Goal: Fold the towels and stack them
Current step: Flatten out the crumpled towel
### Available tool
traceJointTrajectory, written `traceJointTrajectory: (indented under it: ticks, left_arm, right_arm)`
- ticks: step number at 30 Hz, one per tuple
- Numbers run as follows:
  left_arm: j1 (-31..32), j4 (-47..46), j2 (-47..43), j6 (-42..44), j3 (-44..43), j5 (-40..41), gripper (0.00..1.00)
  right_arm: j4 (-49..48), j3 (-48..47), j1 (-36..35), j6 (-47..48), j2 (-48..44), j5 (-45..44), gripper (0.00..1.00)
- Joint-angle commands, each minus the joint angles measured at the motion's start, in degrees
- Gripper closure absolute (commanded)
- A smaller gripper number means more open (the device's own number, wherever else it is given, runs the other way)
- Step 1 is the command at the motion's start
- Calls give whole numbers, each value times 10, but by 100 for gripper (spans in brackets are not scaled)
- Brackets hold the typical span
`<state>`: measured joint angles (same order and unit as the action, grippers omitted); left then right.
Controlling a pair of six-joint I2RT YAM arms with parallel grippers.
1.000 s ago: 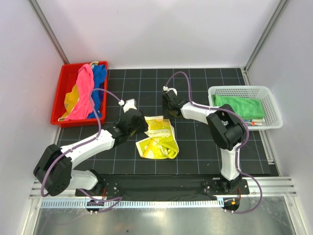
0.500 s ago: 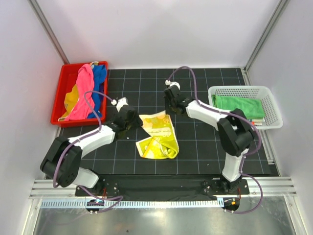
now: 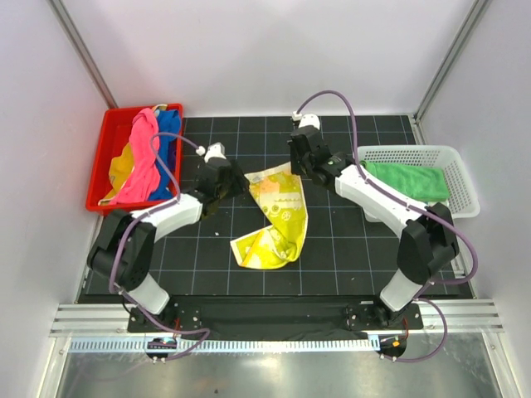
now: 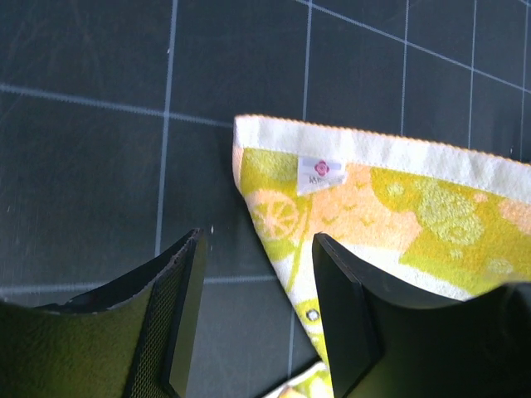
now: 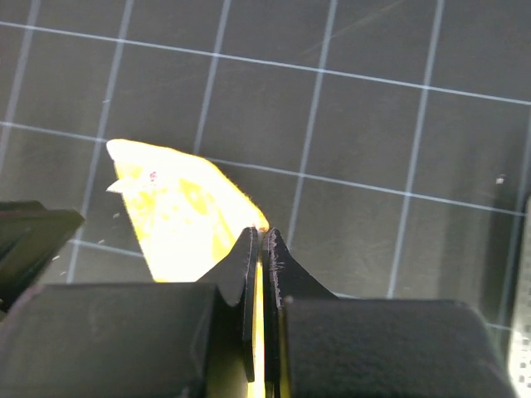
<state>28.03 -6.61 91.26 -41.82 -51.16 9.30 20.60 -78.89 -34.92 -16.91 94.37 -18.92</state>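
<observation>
My left gripper should keep going toward the free tagged corner [image 3: 251,177] and close there while my right gripper holds the other end of the white hem [image 3: 289,168].
A yellow printed towel [image 3: 279,217] lies partly spread on the black grid mat, its near end bunched. My right gripper [image 3: 297,168] is shut on its far right corner; the right wrist view shows the yellow cloth [image 5: 174,207] pinched between the closed fingers of that gripper [image 5: 261,234]. My left gripper [image 3: 235,184] stands open at the far left corner. In the left wrist view the towel's white hemmed edge [image 4: 390,199] runs under the right finger of the left gripper [image 4: 257,249], unpinched. More towels, pink [image 3: 145,157], blue [image 3: 170,133] and yellow [image 3: 120,166], lie in the bin.
The red bin [image 3: 98,178] stands at the far left of the mat. A white mesh basket [image 3: 460,162] at the right holds a folded green towel [image 3: 406,178]. White walls close in the back and sides.
The right gripper has shut on the towel's corner and drawn it away from the arms, stretching the cloth. The left gripper has moved the same way and opened wider.
</observation>
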Motion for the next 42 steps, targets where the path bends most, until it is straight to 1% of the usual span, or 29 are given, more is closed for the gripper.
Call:
traceJointTrajectory:
  ticks: [1, 4, 9, 10, 11, 14, 15, 18, 25, 31, 37, 42]
  left_arm:
    - [-12, -35, 31, 40, -52, -34, 42]
    - [-15, -33, 69, 63, -78, -56, 42]
    - [-20, -8, 146, 102, -169, -64, 42]
    - [-22, 11, 159, 106, -186, -66, 42]
    - [-25, 16, 186, 113, -200, -69, 43]
    - [-32, 30, 232, 121, -247, -90, 43]
    - [-32, 34, 245, 123, -271, -109, 43]
    - [-32, 52, 279, 138, -300, -132, 43]
    - [-32, 64, 333, 164, -360, -164, 43]
    - [-29, 105, 362, 173, -397, -178, 44]
    - [-11, 196, 392, 196, -442, -129, 48]
    - [5, 223, 401, 213, -461, -105, 49]
  right_arm:
    - [13, -37, 19, 26, 19, -41, 99]
    - [11, -44, 36, 37, 41, -44, 99]
    - [-2, -42, 73, 42, 65, -31, 99]
    - [-5, -40, 78, 42, 69, -29, 99]
    - [-6, -38, 83, 45, 78, -25, 99]
    - [-17, -33, 101, 43, 95, -17, 99]
    - [-20, -33, 110, 41, 99, -10, 99]
    - [-31, -23, 120, 32, 109, 5, 99]
    - [-47, 0, 129, 24, 114, 16, 99]
    - [-51, 8, 129, 18, 115, 25, 99]
    - [-54, 0, 129, 16, 126, 30, 99]
    - [-55, 3, 132, 14, 122, 35, 99]
